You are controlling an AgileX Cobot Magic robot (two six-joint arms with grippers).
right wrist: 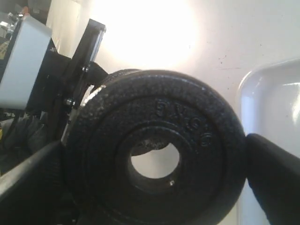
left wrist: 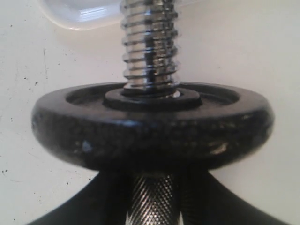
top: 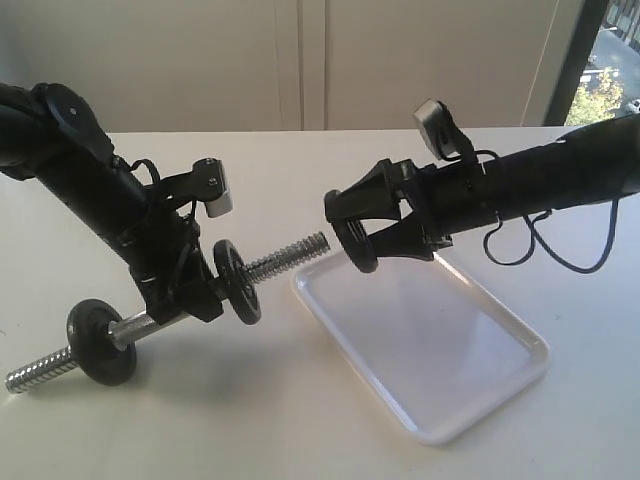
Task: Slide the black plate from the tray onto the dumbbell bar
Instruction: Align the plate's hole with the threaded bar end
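The black plate's hole [right wrist: 155, 160] is out of line with the dumbbell bar's threaded end [top: 320, 243], so the robot's right hand should first center the hole there and then slide the plate along.
My right gripper [top: 352, 236] is shut on the black plate [top: 358, 256], gripping it by its rim and holding it upright in the air over the tray's [top: 430, 350] far left corner. The plate's hole faces the threaded end of the dumbbell bar [top: 296, 257], with a short gap between them. My left gripper [top: 185, 300] is shut on the bar's knurled middle [left wrist: 152, 199] and holds it tilted. In the right wrist view the plate [right wrist: 197, 164] fills the space between the fingers [right wrist: 274, 164].
Two duller discs sit on the bar, one [top: 235, 281] just past my left gripper and one [top: 101, 341] near the low end. The nearer disc [left wrist: 150, 126] fills the left wrist view. The white table [top: 250, 420] lies under everything.
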